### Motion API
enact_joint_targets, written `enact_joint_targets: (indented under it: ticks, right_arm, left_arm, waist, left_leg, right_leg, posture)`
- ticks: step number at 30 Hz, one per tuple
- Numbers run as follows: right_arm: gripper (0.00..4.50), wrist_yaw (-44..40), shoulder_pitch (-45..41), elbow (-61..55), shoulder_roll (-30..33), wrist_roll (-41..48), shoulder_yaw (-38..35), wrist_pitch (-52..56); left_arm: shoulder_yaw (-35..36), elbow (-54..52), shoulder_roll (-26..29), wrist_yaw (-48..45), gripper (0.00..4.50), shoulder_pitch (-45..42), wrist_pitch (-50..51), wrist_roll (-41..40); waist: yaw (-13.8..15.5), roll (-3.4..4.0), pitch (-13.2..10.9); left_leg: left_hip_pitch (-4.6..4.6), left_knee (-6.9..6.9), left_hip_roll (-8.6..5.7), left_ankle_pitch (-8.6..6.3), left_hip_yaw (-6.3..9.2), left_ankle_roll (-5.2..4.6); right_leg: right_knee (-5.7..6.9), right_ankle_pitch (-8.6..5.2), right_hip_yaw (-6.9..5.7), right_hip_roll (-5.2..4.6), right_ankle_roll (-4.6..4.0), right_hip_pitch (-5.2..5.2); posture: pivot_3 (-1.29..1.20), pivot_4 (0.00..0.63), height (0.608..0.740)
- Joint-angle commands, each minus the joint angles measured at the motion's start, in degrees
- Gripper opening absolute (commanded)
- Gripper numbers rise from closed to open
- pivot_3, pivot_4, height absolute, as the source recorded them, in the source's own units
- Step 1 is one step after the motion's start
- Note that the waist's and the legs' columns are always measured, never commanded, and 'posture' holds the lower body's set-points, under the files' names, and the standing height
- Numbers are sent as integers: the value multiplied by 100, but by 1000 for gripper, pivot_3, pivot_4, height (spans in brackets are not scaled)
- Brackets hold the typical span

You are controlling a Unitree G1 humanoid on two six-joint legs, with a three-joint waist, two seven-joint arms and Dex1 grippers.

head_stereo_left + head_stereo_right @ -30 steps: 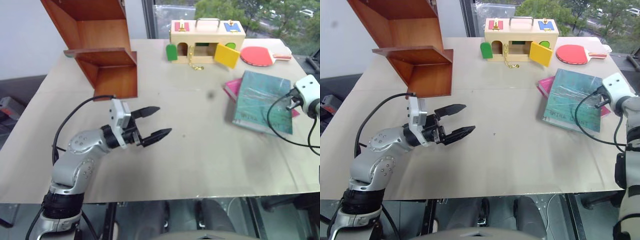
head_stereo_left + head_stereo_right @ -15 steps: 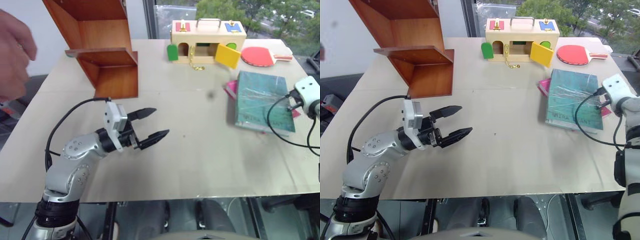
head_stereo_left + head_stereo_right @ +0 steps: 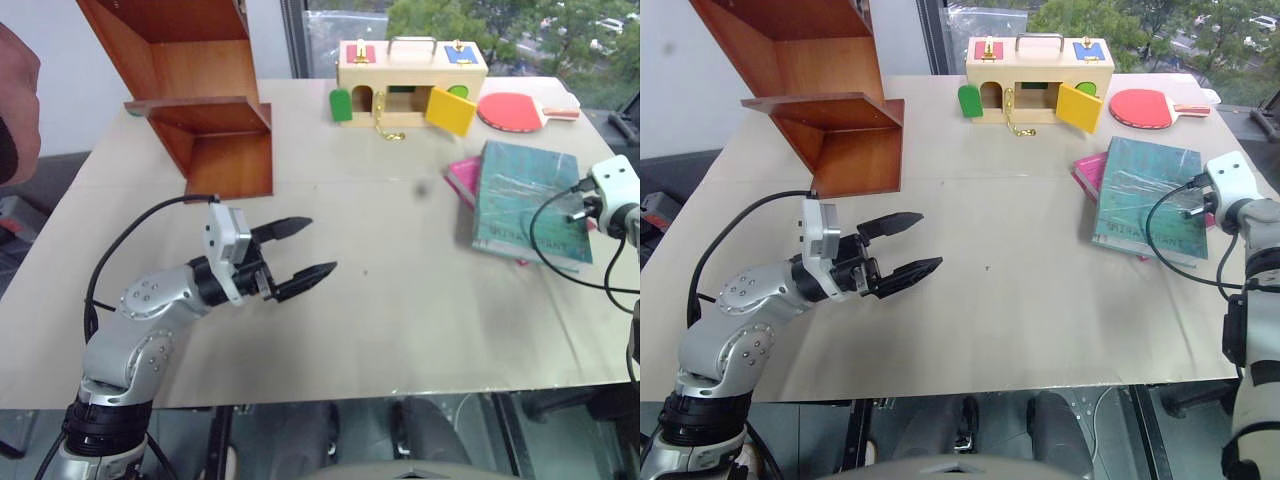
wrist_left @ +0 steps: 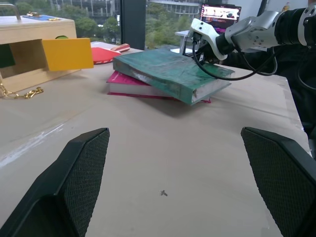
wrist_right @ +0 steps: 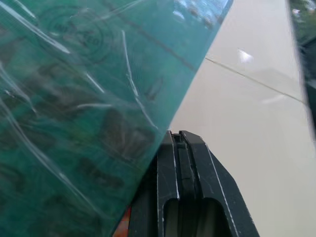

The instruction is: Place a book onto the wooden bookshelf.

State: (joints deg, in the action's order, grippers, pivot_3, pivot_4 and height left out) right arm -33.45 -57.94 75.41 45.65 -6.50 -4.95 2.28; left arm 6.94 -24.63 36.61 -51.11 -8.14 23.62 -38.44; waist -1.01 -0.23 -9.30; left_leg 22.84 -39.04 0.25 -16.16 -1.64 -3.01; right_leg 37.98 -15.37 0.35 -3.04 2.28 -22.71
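Note:
Next, my right gripper pushes the teal book's edge inward and then backs off, because the teal book is resting on the pink book far from the wooden bookshelf.
The teal book lies flat at the table's right, partly on top of a thinner pink book. My right gripper is shut, its tips pressed against the teal book's right edge, with nothing between the fingers. The wooden bookshelf stands at the back left, its reddish-brown compartments open toward me. Low over the table's left half my left gripper is open and points toward the books, holding nothing.
A pale wooden box with coloured doors stands at the back centre, with a red table tennis paddle to its right. A person's hand shows at the left edge, near the bookshelf.
The teal book has swivelled on the pink book and now lies squarer to the table, with the right gripper against it. A person's hand has come in at the left edge.

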Motion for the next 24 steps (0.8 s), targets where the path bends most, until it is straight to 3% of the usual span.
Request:
enact_joint_targets:
  ticks: [1, 6, 11, 14, 24]
  right_arm:
    - [24, -87, -207, -77, 154, 234, -255, 22]
    - [24, -246, -266, -128, 338, 532, -537, 392]
    - [24, -124, -618, -79, 531, 1002, -996, 1851]
    - [24, 289, -747, -2, 630, 1482, -1521, 2715]
    - [24, 2161, -773, 123, 354, 2120, -2418, 3203]
  left_arm:
    - [131, -307, 42, 12, 4500, 26, -34, -91]
    - [80, -279, 14, 34, 4500, -18, -22, -75]
    - [35, -223, -14, 36, 4500, -73, -25, -59]
    - [-11, -175, -43, 32, 4500, -120, -24, -45]
    - [-92, -79, -83, -18, 4500, -262, -26, -11]
  waist:
    - [23, 0, 0]
    - [25, 1, 0]
    - [22, 3, -1]
    - [24, 2, -1]
    - [21, 2, -2]
  left_leg:
    - [2, 0, 0, 0, 0, 0]
    - [3, 0, 0, 0, 1, 0]
    - [2, 3, 0, 0, 0, 0]
    - [1, 5, 0, 0, 0, 0]
    - [3, 7, -3, 0, -3, 0]
  right_leg:
    - [-1, 0, -1, -1, 0, -1]
    - [-2, 0, -2, -2, 0, 0]
    - [-2, 0, -1, -2, 0, -1]
    - [-2, -1, -1, -2, -1, -1]
    - [-4, -1, 0, 3, -1, -1]
  posture:
    - [0, 150, 740]
    - [0, 150, 740]
    - [0, 150, 740]
    - [0, 150, 740]
    - [0, 150, 740]
